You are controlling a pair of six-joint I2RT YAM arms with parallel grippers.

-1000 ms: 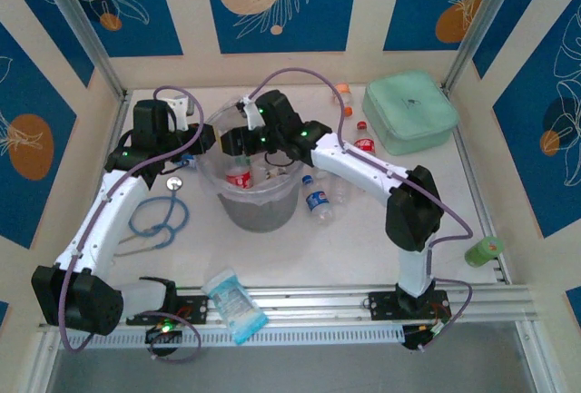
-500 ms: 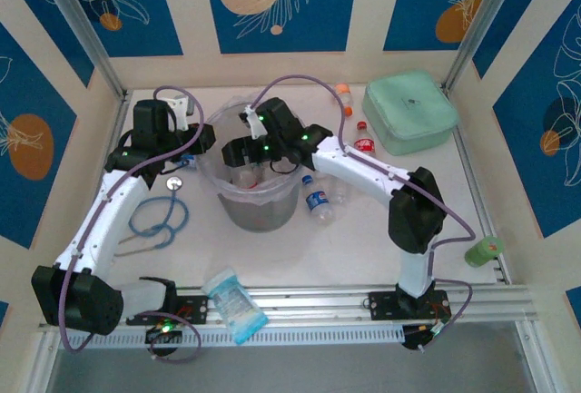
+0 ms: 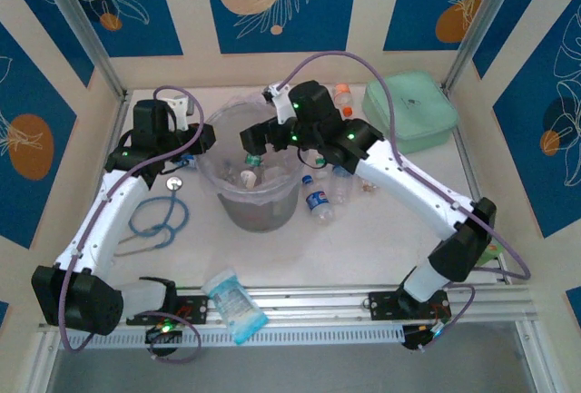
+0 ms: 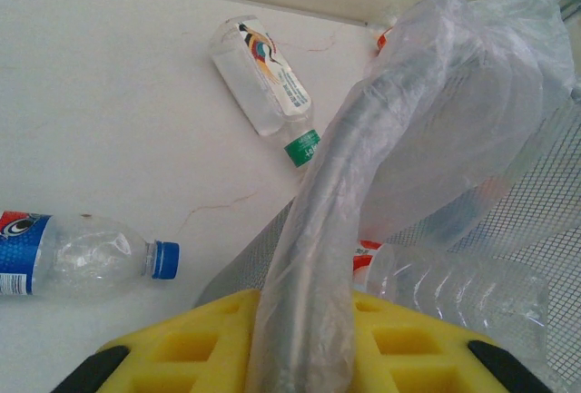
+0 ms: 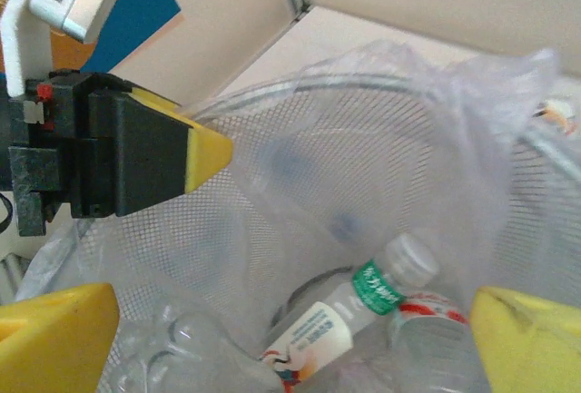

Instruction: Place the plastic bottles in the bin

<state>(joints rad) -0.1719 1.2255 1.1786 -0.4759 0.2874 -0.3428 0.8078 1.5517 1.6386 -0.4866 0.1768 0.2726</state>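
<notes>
Bottles lie in the bin (image 5: 340,320) under the empty fingers of my right gripper, so it should keep going to the bottle in front of the mint-green case and close there.
The bin (image 3: 259,213), a grey mesh bucket lined with a clear bag, stands mid-table. My left gripper (image 3: 197,139) is shut on its left rim; in the left wrist view the yellow fingers (image 4: 182,348) pinch the bag-covered rim (image 4: 349,157). Over the bin's mouth hangs my right gripper (image 3: 258,143), open and holding nothing, its yellow fingertips (image 5: 54,338) far apart. Inside lie a green-banded bottle (image 5: 349,316), a red-labelled one (image 5: 427,338) and a clear one (image 5: 172,348). On the table are a blue-labelled bottle (image 3: 316,199), a clear one (image 3: 341,184) and an orange-capped one (image 3: 342,93).
A mint-green case (image 3: 410,110) sits at the back right. A blue stethoscope (image 3: 159,216) lies left of the bin, a blue-and-white packet (image 3: 234,304) at the near edge. Outside the bin, the left wrist view shows a green-capped bottle (image 4: 263,75) and a blue-capped one (image 4: 82,252).
My right gripper has opened wide and let its bottle drop into the bin. Its arm has lifted and swung right. The left gripper has stayed on the rim.
</notes>
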